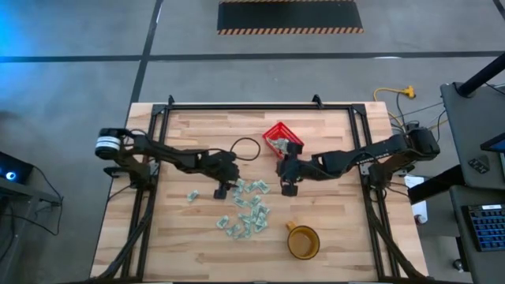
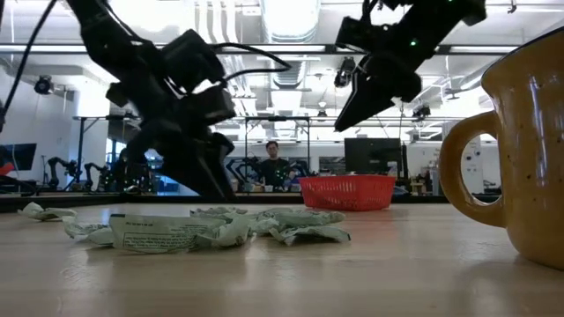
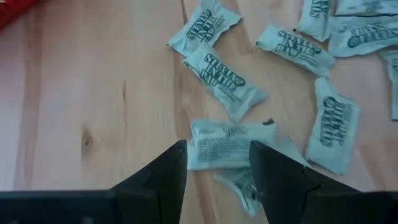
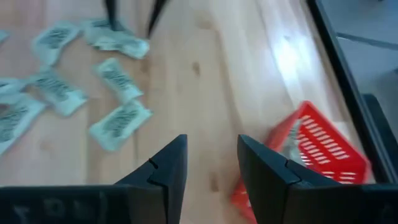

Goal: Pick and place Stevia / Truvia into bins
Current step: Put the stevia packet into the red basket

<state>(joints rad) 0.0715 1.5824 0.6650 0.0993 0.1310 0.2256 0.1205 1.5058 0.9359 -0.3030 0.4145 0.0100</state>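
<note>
The red basket's near side [image 1: 281, 143] has my empty right gripper hanging by it, so that gripper should move away toward the cup [image 1: 303, 241] before my left gripper brings a sachet to the basket.
Several pale green and white Stevia sachets [image 1: 248, 209] lie flat and scattered on the wooden table, also seen in the low view [image 2: 211, 231]. My left gripper [image 1: 223, 190] is open and low over the pile's left edge. In the left wrist view [image 3: 216, 163] its fingers stand on either side of one sachet [image 3: 221, 144]. The red basket [image 1: 282, 137] sits beyond the pile with sachets inside [image 4: 292, 144]. My right gripper [image 1: 287, 180] is open and empty [image 4: 212, 163]. It is raised above the table between basket and pile [image 2: 348, 114]. My left gripper points down at one sachet [image 3: 221, 144] that lies flat on the table, with a finger [image 3: 171, 171] on either side of it. I cannot tell whether the fingers touch it.
A round amber-brown cup [image 1: 303, 241] with a handle stands near the table's near edge, right of the pile, and looms large in the low view [image 2: 529, 141]. A black cable loop [image 1: 246, 147] sticks up from my left arm, left of the basket. Black frame rails [image 1: 260, 106] border the table. Bare wood lies on the left.
</note>
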